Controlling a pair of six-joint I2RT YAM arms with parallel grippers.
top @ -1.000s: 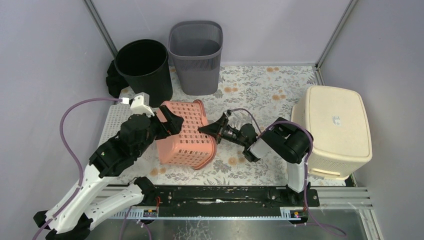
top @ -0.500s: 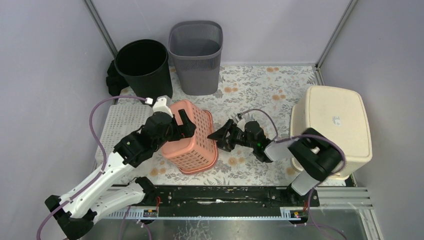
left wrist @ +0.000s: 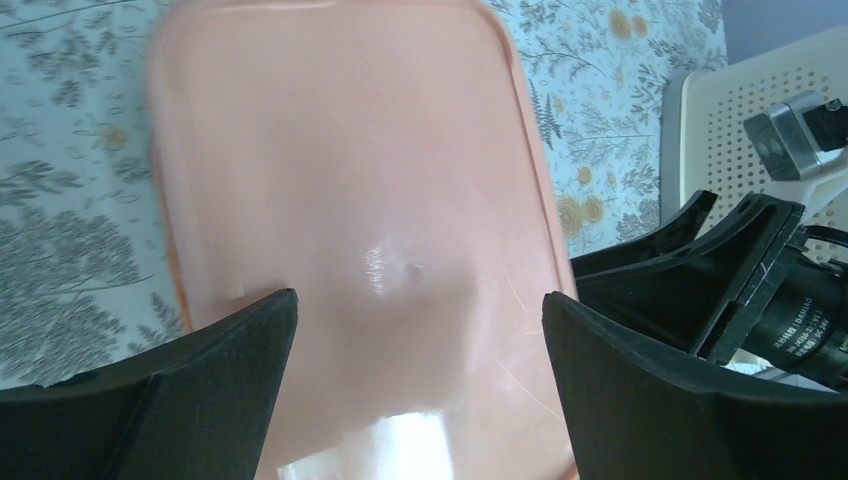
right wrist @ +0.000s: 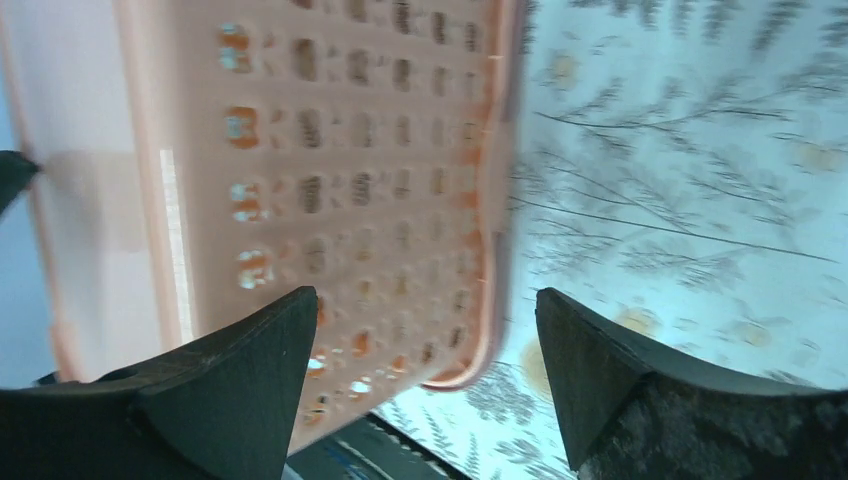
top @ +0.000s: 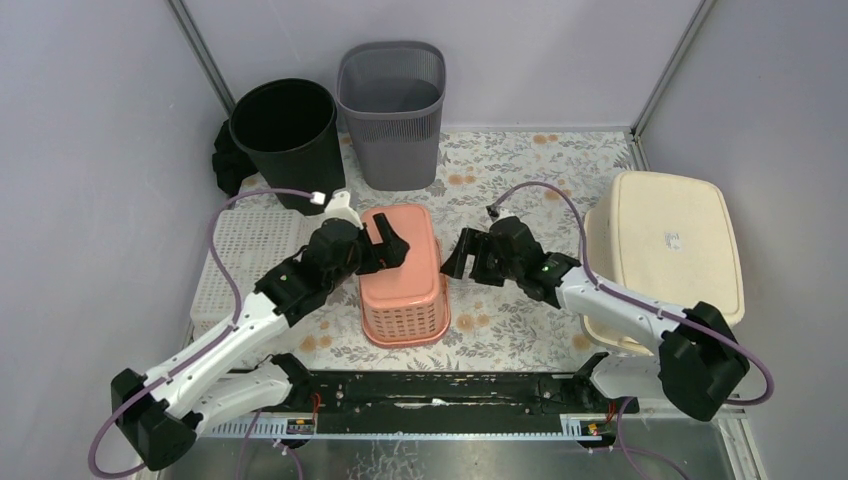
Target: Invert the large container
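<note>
Next, I push the upside-down pink basket (top: 402,289) with my left gripper and my right gripper to the mat's back corner (top: 580,162), because it stands in front of the grey bin.
The pink perforated basket (top: 403,272) stands upside down on the floral mat, its smooth base facing up. My left gripper (top: 389,246) is open, just above the far left part of that base; the left wrist view shows the base (left wrist: 350,190) between the spread fingers of the gripper (left wrist: 420,390). My right gripper (top: 455,258) is open beside the basket's right side, holding nothing. In the right wrist view the holed side wall (right wrist: 370,170) and rim lie ahead of the gripper (right wrist: 425,380).
A cream container (top: 670,255) sits upside down at the right edge. A black bin (top: 290,125) and a grey bin (top: 392,100) stand upright at the back. A white perforated tray (top: 245,250) lies at the left.
The pink basket has tipped from lying tilted on its side to standing base up. The right gripper has let go of it, and the open left one has come down over it; the right arm has drawn back to the right.
</note>
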